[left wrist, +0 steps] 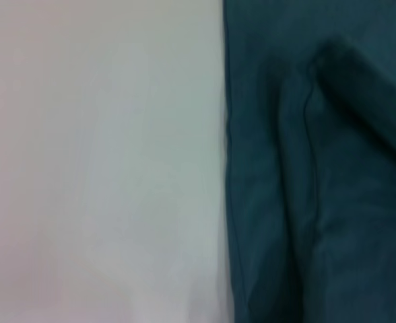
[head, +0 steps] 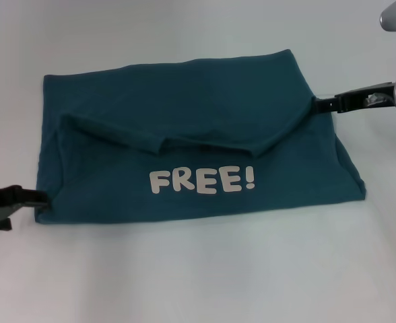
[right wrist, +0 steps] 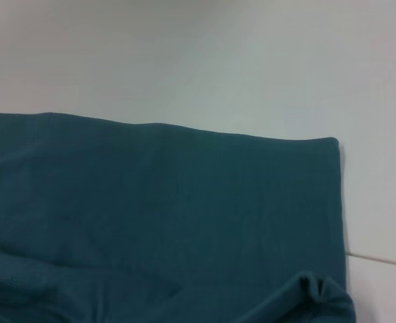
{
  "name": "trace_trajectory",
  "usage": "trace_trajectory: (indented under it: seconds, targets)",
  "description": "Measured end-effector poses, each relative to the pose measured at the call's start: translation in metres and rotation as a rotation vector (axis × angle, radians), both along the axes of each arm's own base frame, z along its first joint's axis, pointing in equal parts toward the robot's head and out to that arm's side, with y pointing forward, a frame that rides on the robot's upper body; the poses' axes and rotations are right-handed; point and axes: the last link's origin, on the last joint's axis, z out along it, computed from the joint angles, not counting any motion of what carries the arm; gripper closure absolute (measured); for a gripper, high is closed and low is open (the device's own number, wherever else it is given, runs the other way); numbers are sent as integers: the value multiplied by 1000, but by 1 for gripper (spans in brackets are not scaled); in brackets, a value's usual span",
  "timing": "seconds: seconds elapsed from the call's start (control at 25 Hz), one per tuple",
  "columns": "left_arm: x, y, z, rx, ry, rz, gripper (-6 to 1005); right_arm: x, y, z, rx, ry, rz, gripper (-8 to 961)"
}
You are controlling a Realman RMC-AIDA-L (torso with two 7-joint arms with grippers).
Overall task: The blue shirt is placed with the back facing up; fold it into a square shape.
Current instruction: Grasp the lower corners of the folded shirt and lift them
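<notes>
The shirt's near corner [head: 42, 217] lies flat and clear in front of my left gripper's open fingers, so I should keep moving them in until they close on its layers [head: 59, 211].
The blue shirt [head: 184, 128] lies partly folded on the white table, a dark teal cloth with white "FREE!" lettering [head: 203, 180] facing up on its near half. A folded flap [head: 178, 138] runs across the middle with a ragged edge. My left gripper [head: 42, 199] sits open at the shirt's near-left corner, not yet holding the cloth. At the shirt's right edge my right gripper [head: 316, 103] is shut on the cloth where the flap's fold ends. The left wrist view shows the shirt's edge [left wrist: 228, 168] and a fold. The right wrist view shows the shirt's far corner [right wrist: 333, 142].
The white table [head: 198, 282] spreads all around the shirt, with bare surface in front, behind and to both sides. A faint seam in the table [right wrist: 380, 259] shows beside the shirt's corner.
</notes>
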Motion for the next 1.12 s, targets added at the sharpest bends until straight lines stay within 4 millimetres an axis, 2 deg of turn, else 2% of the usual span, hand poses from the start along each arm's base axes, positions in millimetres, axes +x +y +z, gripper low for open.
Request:
trace_trajectory:
  seconds: [0.48,1.12]
  targets:
    - [8,8,-21,-42,-26,-2,91,0,0,-1,-4,0,0,27]
    - [9,16,-31,-48,-14,-26,116,0,-2,-2,-10,3,-3,28]
